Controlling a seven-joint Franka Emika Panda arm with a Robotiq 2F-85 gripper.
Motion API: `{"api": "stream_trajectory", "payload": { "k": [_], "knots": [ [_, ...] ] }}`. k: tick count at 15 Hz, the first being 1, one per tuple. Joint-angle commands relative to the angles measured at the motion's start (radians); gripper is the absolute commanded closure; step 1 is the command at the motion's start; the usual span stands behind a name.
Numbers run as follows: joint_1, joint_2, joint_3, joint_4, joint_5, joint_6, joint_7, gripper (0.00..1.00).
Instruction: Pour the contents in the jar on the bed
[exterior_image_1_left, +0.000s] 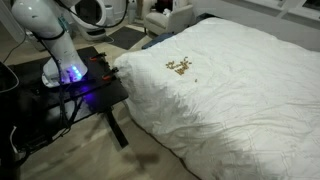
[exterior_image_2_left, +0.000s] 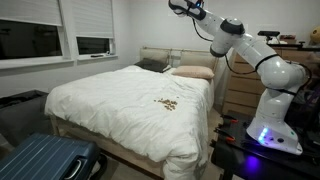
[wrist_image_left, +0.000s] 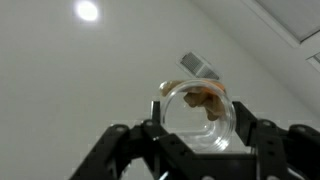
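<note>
The clear jar is pointing at the ceiling with tan bits (wrist_image_left: 212, 101) still inside it, so next I turn my gripper back and empty the jar over the bed (exterior_image_1_left: 181, 68).
In the wrist view my gripper (wrist_image_left: 198, 128) is shut on the clear jar (wrist_image_left: 200, 118), which points at the white ceiling; a few tan bits (wrist_image_left: 205, 98) cling inside it. A small heap of tan-brown contents (exterior_image_1_left: 181, 67) lies on the white duvet of the bed (exterior_image_1_left: 240, 95), and it also shows in an exterior view (exterior_image_2_left: 166, 103) on the bed (exterior_image_2_left: 110, 100). In that view the arm reaches high up, with the gripper (exterior_image_2_left: 180, 6) near the top edge, far above the bed. The jar is too small to make out there.
A black table with a glowing blue light (exterior_image_1_left: 75, 75) holds the robot base beside the bed. A blue suitcase (exterior_image_2_left: 45, 160) stands at the bed's foot. Pillows (exterior_image_2_left: 192, 72) and a wooden dresser (exterior_image_2_left: 245, 85) are at the head end. A ceiling lamp (wrist_image_left: 87, 11) shines above.
</note>
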Motion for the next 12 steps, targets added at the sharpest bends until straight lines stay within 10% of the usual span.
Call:
{"api": "stream_trajectory", "payload": {
  "k": [1,8,12],
  "knots": [
    [-0.008,0.092,0.28,0.0,-0.216,0.0,-0.091,0.55],
    [0.001,0.311,0.877,-0.074,-0.852,-0.001,-0.09,0.55],
    [-0.028,0.499,1.203,-0.3,-1.131,-0.001,-0.134,0.55]
  ]
}}
